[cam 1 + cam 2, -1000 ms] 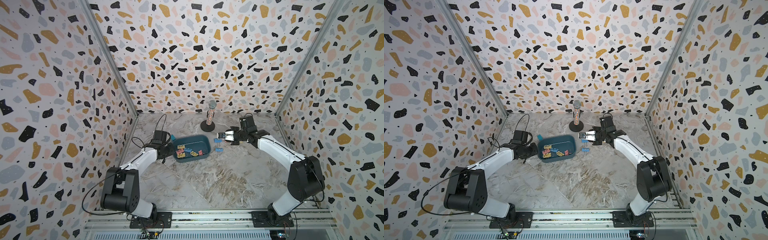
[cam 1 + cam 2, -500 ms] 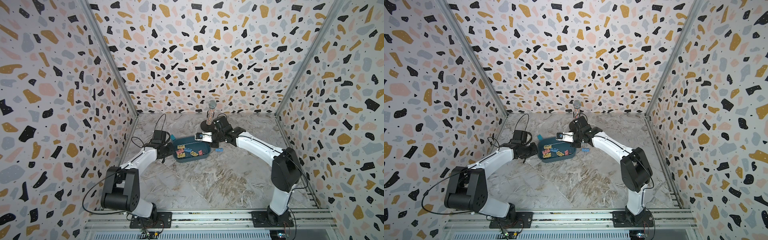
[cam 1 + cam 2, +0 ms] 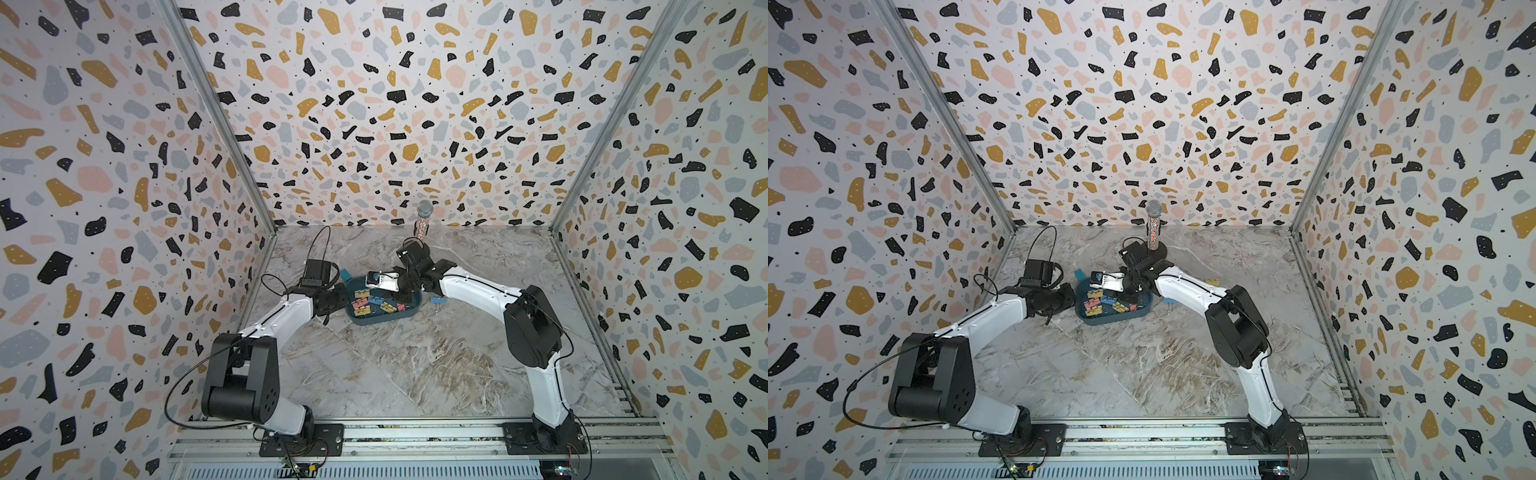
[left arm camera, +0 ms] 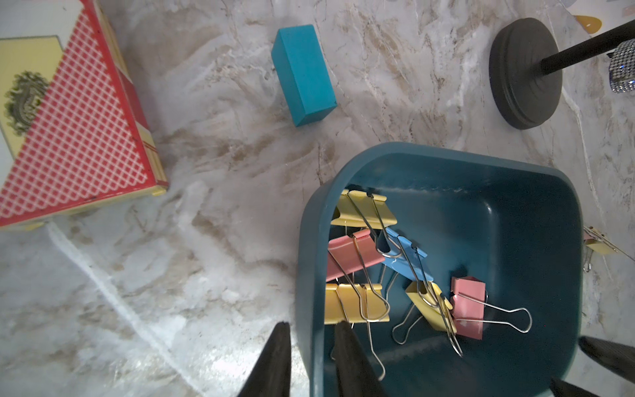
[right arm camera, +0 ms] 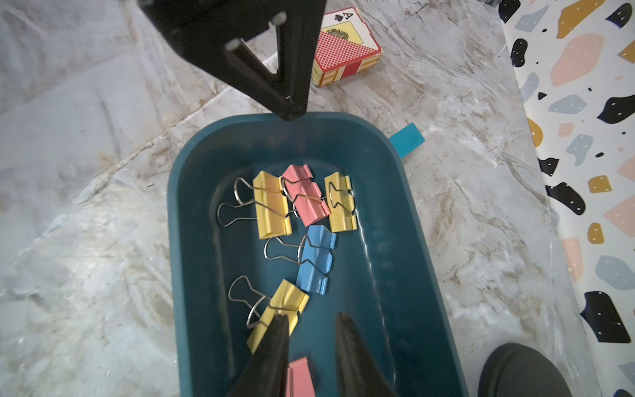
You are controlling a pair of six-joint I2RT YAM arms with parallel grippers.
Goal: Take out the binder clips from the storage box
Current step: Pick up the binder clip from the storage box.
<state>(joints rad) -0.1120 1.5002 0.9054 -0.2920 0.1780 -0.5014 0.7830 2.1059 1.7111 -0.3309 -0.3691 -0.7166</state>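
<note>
My right gripper should keep moving until its open fingers straddle that clip's narrow sides, as the yellow clip nearest the bright teal block lies lengthwise toward them.
The dark teal storage box lies mid-table in both top views. Inside it lie several binder clips in yellow, pink and blue. My left gripper is part open around the storage box's left wall, one finger outside and one inside. My right gripper hangs open over the box's right end, above the floor of the box. A yellow clip lies by one fingertip and a pink clip below; neither is held. A blue clip lies on the table right of the box.
A bright teal block and a red playing-card box lie behind the box on the left. A microphone on a black round stand rises behind the right arm. Another yellow clip lies just outside the box.
My right gripper has swung left from the table right of the box to above the inside of the box. The left arm and the box have stayed put.
</note>
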